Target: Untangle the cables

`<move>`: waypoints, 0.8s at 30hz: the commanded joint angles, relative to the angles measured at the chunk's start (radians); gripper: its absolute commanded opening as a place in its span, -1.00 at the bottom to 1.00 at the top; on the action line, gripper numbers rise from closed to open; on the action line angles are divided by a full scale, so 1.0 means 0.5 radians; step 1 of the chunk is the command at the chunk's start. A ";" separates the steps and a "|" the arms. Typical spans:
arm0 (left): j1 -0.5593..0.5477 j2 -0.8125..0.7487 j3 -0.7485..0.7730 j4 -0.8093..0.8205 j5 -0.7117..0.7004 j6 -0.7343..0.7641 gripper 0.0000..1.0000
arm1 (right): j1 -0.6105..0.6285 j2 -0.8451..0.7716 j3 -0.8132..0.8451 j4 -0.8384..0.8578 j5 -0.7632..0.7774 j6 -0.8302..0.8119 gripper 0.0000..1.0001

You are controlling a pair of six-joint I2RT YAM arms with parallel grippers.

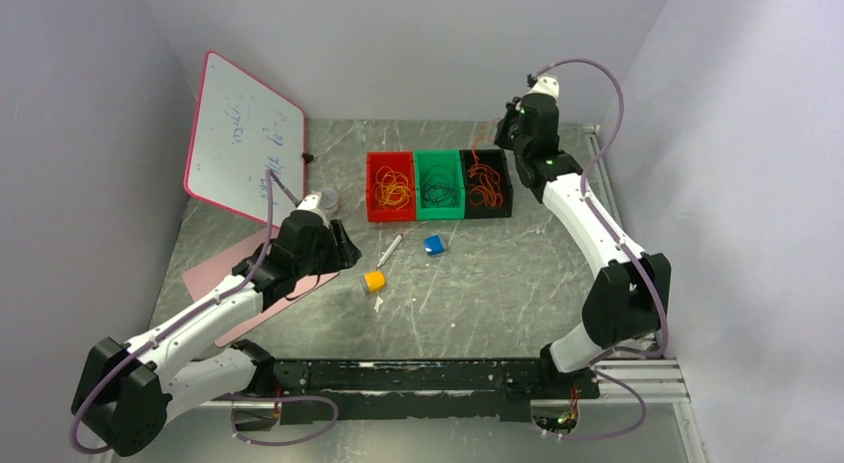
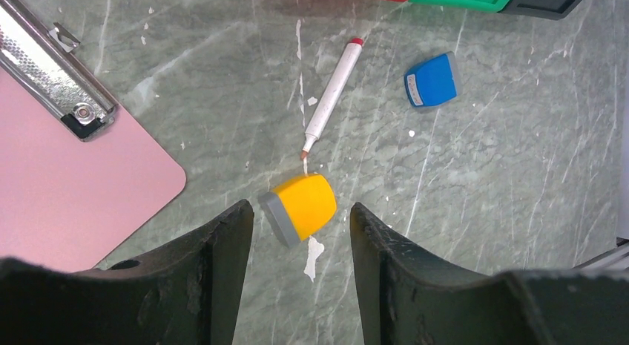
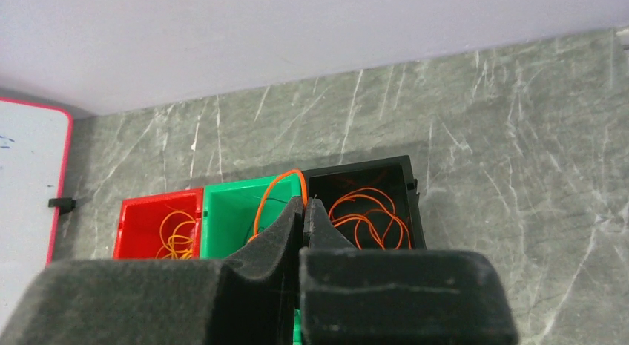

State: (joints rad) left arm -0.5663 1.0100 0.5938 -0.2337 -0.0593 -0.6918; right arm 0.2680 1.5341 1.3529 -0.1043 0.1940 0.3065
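Observation:
The red-orange cable (image 3: 276, 183) is like the cables in the open black bin (image 1: 486, 187), so my right gripper should go on lowering it until the fingers are inside the bin and then let it go.
Three bins stand in a row at the back. The red bin (image 1: 374, 212) holds yellow-orange cables (image 1: 393, 189). The green bin (image 1: 439, 213) holds thin black cables (image 1: 440, 191). The black bin (image 1: 506, 189) holds red-orange cables (image 1: 485, 184). My right gripper (image 1: 501, 136) hangs high above the black bin. In the right wrist view it (image 3: 305, 204) is shut on one red-orange cable loop (image 3: 276, 185) that arcs over the green bin (image 3: 222, 211). More red-orange cables (image 3: 367, 211) lie in the black bin. My left gripper (image 2: 300, 211) is open and empty, above a yellow block (image 2: 304, 205).
A white marker (image 1: 390, 249), a blue block (image 1: 434, 244) and the yellow block (image 1: 374, 281) lie in front of the bins. A whiteboard (image 1: 244, 134) leans at the back left. A pink clipboard (image 2: 67, 189) lies on the table under my left arm.

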 commanded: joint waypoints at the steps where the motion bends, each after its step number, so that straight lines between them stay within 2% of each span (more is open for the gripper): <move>1: 0.019 0.022 0.061 0.004 0.043 0.031 0.11 | -0.025 0.076 0.011 0.107 -0.098 0.020 -1.00; 7: 0.020 0.057 0.067 0.016 0.063 0.031 0.11 | -0.030 0.153 -0.024 0.042 0.019 0.027 -1.00; 16: 0.019 0.071 0.078 0.005 0.064 0.066 0.10 | -0.044 0.313 0.022 -0.149 0.369 0.021 -1.00; 24: 0.019 0.001 0.066 0.015 0.039 0.082 0.11 | -0.044 0.648 0.260 -0.361 0.190 -0.101 -1.00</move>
State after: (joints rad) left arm -0.5659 1.0363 0.5941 -0.2337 -0.0479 -0.6682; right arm 0.2523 1.7958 1.4193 -0.2161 0.3237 0.2939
